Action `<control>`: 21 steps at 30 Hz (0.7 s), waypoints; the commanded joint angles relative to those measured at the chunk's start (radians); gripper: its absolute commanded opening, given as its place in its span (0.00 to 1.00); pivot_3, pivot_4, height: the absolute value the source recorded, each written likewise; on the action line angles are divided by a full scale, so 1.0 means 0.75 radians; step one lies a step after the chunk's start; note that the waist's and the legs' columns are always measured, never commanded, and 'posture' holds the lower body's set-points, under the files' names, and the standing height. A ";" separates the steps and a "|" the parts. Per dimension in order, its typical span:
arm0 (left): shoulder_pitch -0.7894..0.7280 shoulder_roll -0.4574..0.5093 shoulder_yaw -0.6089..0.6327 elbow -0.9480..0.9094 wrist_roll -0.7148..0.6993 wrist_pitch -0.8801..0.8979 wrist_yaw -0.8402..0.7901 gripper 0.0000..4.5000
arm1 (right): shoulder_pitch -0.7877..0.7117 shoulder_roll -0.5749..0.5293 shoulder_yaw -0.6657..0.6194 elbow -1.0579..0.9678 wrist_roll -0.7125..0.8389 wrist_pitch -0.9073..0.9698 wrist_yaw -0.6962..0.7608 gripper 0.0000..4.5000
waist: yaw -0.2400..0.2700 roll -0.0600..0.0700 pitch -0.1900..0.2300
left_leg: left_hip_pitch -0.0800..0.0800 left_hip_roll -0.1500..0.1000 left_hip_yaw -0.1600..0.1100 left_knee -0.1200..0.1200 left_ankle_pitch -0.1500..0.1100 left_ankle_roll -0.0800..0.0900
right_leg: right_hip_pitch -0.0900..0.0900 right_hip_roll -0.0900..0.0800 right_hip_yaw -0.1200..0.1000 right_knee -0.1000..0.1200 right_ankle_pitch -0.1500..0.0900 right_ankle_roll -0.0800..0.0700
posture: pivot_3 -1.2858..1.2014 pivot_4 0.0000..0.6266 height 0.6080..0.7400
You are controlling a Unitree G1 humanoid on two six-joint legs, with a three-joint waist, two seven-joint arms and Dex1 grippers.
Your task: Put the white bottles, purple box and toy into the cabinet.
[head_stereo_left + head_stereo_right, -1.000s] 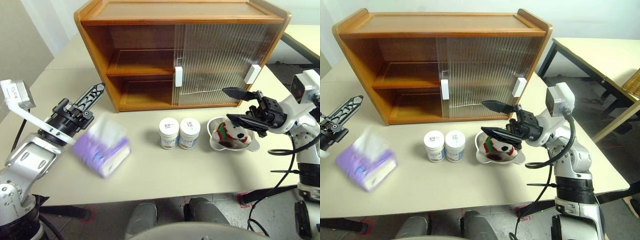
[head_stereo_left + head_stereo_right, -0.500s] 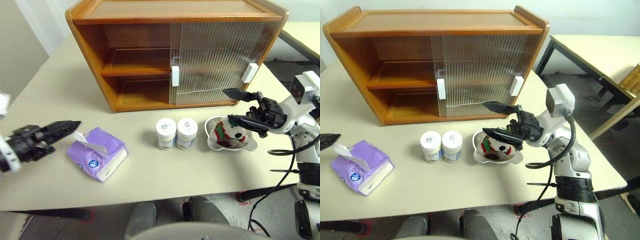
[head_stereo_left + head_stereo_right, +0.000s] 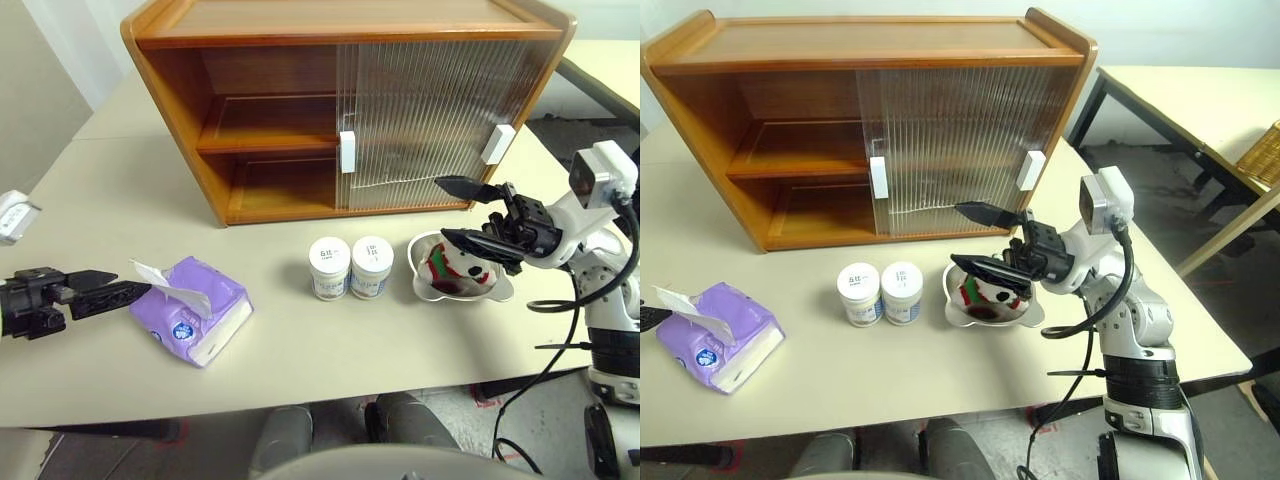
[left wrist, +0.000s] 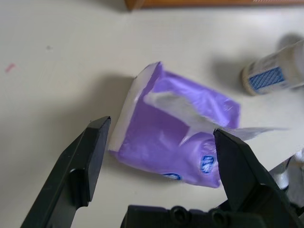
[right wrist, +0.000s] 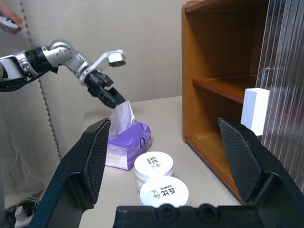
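Observation:
The limp white tissue (image 3: 172,287) is tucked into the purple box's slit (image 3: 198,299). I expect the tissue will flop and come along as I carry the purple box.
The purple box (image 3: 195,310) lies on the table at the left with a white tissue sticking up. My left gripper (image 3: 125,285) is open just left of it, fingers (image 4: 95,142) spread either side of the pack. Two white bottles (image 3: 330,268) (image 3: 371,266) stand side by side in front of the cabinet (image 3: 350,110). The cabinet's left half is open and its ribbed doors are slid right. The toy (image 3: 455,270) lies in a white bowl (image 3: 952,305). My right gripper (image 3: 443,208) hangs open just above that bowl, pointing left, holding nothing.
A second table (image 3: 1200,100) and a wicker basket (image 3: 1260,160) stand off to the right. The table's front edge runs close below the purple box and bottles. A person's hand (image 5: 9,19) is at the far side of the room.
The purple box, blurred beside the left gripper a second ago, now lies still on the table. The left gripper has opened and swung out to the left and lower. The right arm has not moved.

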 commanded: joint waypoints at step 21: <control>-0.453 -0.092 -0.654 0.329 0.431 -0.097 -0.333 0.64 | 0.030 -0.019 0.002 -0.065 0.016 0.016 -0.045 1.00 | -0.019 -0.002 -0.002 | -0.014 0.019 0.003 0.004 0.003 -0.004 | -0.016 0.018 0.000 0.001 0.014 -0.008 | 0.49 0.08 1.00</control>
